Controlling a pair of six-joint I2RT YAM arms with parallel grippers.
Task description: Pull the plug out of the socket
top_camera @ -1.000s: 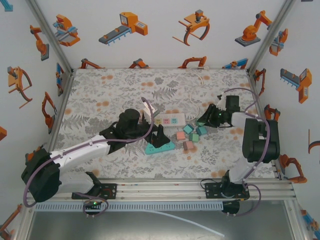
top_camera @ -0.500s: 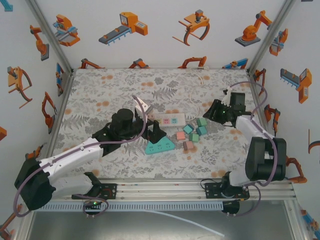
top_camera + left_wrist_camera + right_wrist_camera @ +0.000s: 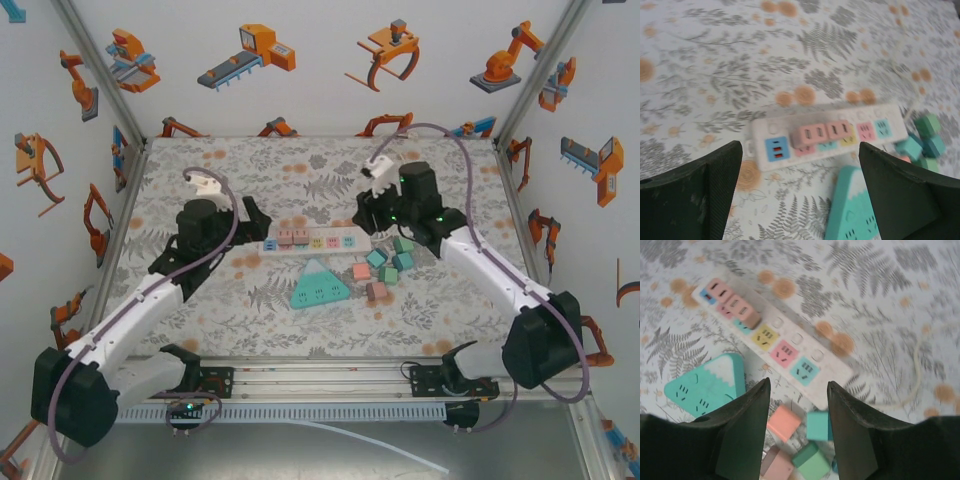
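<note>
The white power strip lies unheld under the inner pink plug (image 3: 301,237), so my left gripper should steady the power strip's blue end (image 3: 268,245) while my right gripper pulls the inner pink plug.
A white power strip (image 3: 322,240) lies at the table's middle, with two pink plugs (image 3: 293,237) seated in its left part. The left wrist view shows the strip (image 3: 765,131) crosswise, the pink plugs (image 3: 822,133) beside its blue panel. My left gripper (image 3: 252,218) hovers left of the strip, open (image 3: 800,152), with nothing between its fingers (image 3: 700,192). My right gripper (image 3: 366,217) hangs above the strip's right end, also open (image 3: 799,385) and empty. In the right wrist view the strip (image 3: 832,365) runs diagonally and the pink plugs (image 3: 737,307) sit at its far end.
A teal triangular socket block (image 3: 320,285) lies just in front of the strip. Several small coloured cubes (image 3: 385,265) are scattered to its right. A thin white cable (image 3: 914,385) trails off the strip's right end. Enclosure walls ring the table.
My left gripper has pulled back left off the teal block and strip. My right arm has swung from the right side up to the strip's right end. The strip has stayed in place.
</note>
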